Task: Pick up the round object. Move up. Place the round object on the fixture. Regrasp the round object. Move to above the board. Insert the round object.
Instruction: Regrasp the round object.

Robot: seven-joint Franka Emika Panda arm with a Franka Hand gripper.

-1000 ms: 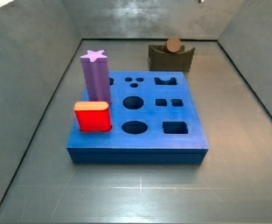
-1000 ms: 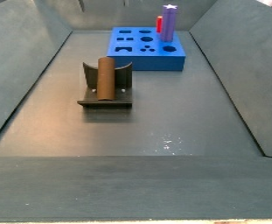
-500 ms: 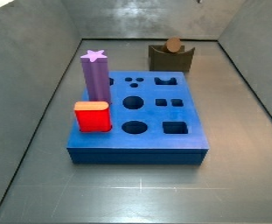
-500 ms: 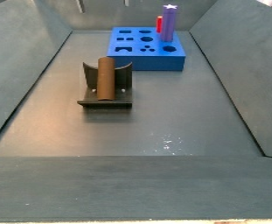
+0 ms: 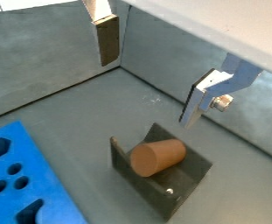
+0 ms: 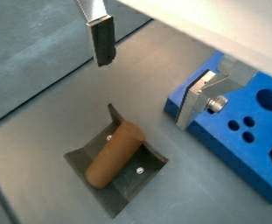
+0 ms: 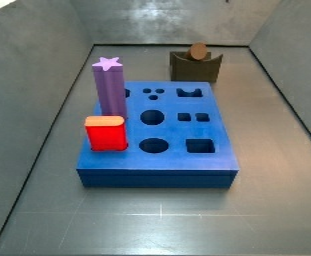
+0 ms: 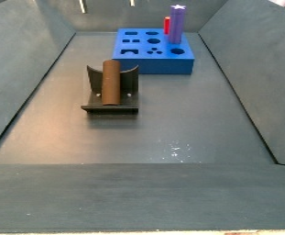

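The round object will come free when I lift it and the fixture will stay in place, because the object lies in the fixture's open-topped notch.
The round object is a brown wooden peg lying in the notch of the dark fixture, behind the blue board. In both wrist views the peg rests in the fixture well below my gripper. The gripper hangs high above it, open, with nothing between its fingers. A side view shows peg and fixture in front of the board. The gripper barely shows in the side views.
A tall purple star-topped peg and a red block stand in the board's left side. Round, square and other holes are open in the board's top. Grey sloping walls enclose the floor.
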